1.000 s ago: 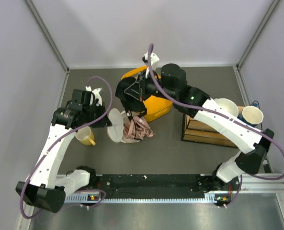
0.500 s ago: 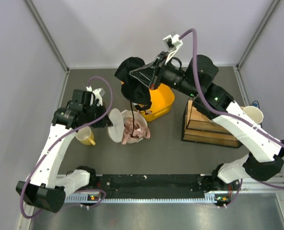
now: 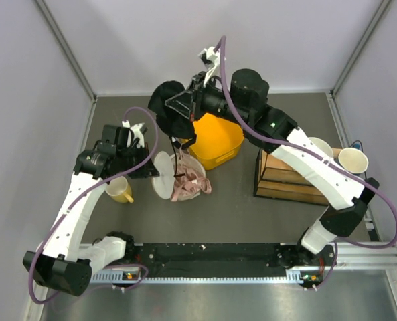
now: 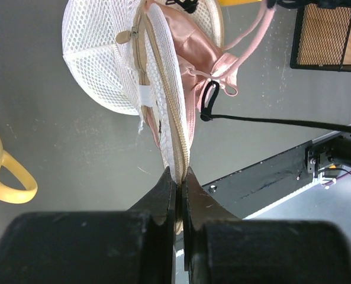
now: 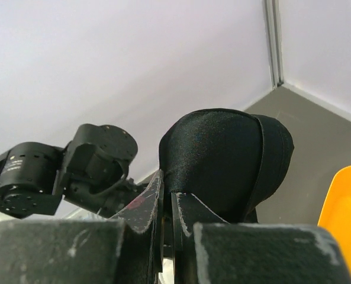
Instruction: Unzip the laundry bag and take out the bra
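The black strap snags on the pink bra's straps, so my right gripper should gently lower the black bra, then raise it clear toward the yellow tub (image 3: 216, 138).
The laundry bag (image 3: 161, 175) lies unzipped on the table, white mesh (image 4: 104, 65) with a tan zip rim. My left gripper (image 4: 179, 174) is shut on that rim at its near edge and shows in the top view as the left gripper (image 3: 151, 172). A pink bra (image 4: 193, 53) spills from the opening. My right gripper (image 3: 177, 109) is shut on a black bra (image 3: 163, 99), held high over the table behind the bag. Its satin cup (image 5: 222, 154) fills the right wrist view above the right gripper (image 5: 168, 189). A black strap (image 4: 270, 121) still runs down to the pink bra.
A yellow tub (image 3: 217, 139) stands just right of the lifted bra. A yellow mug (image 3: 120, 190) sits left of the bag. A wooden crate (image 3: 292, 177) is at the right, with a white bowl (image 3: 316, 147) and a paper cup (image 3: 352, 160) on it.
The right gripper has lifted the black bra from just above the bag up and to the back left. The left gripper has kept hold of the bag's rim without moving.
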